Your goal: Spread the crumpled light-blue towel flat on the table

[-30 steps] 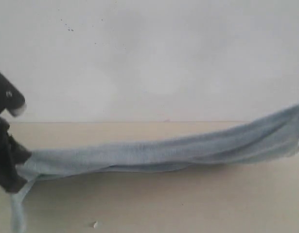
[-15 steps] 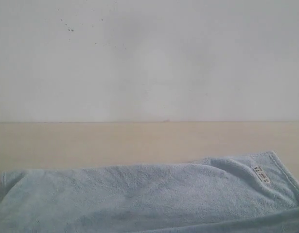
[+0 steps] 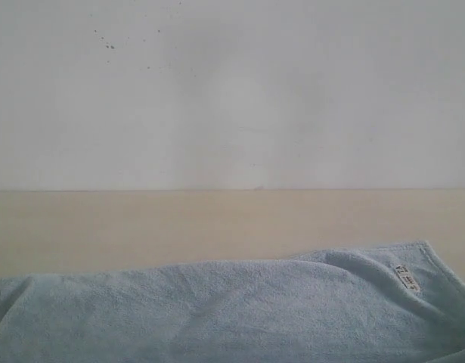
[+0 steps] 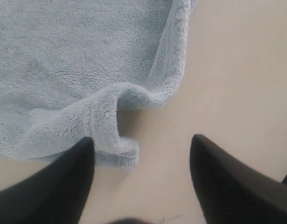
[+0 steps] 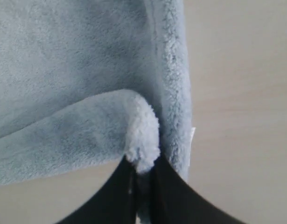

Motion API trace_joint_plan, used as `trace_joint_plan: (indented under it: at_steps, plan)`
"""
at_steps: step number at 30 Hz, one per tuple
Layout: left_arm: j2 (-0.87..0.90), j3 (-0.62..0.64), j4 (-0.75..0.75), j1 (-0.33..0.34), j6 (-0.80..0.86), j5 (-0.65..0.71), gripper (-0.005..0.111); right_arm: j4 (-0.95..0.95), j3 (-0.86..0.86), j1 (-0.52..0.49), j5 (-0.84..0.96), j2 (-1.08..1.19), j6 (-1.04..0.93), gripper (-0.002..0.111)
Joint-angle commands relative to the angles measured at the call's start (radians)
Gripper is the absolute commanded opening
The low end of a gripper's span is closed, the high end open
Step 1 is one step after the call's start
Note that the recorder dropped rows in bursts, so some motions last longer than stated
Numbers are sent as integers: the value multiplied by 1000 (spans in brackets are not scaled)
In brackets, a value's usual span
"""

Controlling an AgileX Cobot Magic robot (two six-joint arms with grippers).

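Note:
Next, I press down on the towel with my left gripper to keep it still while my right gripper pulls the towel's far corner [image 3: 424,244] tight, because a fold slants [image 3: 362,269] beside the white care tag.
The light-blue towel [image 3: 232,310] lies spread across the near part of the beige table [image 3: 217,223], its white care tag [image 3: 407,279] near the right corner. Neither gripper shows in the exterior view. In the left wrist view my left gripper [image 4: 139,142] is open above bare table, with a folded towel corner [image 4: 110,135] lying just beside one finger [image 4: 64,182]. In the right wrist view my right gripper [image 5: 142,170] is shut on a bunched edge of the towel [image 5: 87,70], with the hem [image 5: 173,70] running alongside.
A plain white wall [image 3: 232,91] rises behind the table's far edge. Bare tabletop [image 4: 232,70] stretches beyond the towel's hem in both wrist views.
The towel went from a stretched, raised band between the grippers to a broad sheet lying low in front. The left gripper has left the exterior view and let go of the towel.

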Motion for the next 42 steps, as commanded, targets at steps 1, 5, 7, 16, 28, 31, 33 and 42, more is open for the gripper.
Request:
trace_joint_plan:
  at_steps: [1,5,7,16,28,31,33,42]
  plan:
    - [-18,22,-25,-7,-3,-140,64,29,5,0,49,-11,-18,31]
    - [-61,22,-136,-15,-70,-371,62,29,5,0,4,-11,-18,55]
    - [-79,22,-255,-15,-139,-491,60,31,-4,0,-29,-11,-10,62]
    - [-8,22,-610,-59,-135,-688,33,268,-239,8,-32,-11,-71,63]
    - [258,-43,-584,-202,101,-779,4,237,-293,52,-121,107,-113,19]
    - [293,-44,-663,-202,62,-771,4,278,-335,52,-150,174,-145,2]
    - [305,-44,-800,-202,-27,-744,4,285,-380,52,-155,216,-155,3]
    - [314,-73,-857,-202,93,-768,4,327,-527,56,-188,415,-455,3]
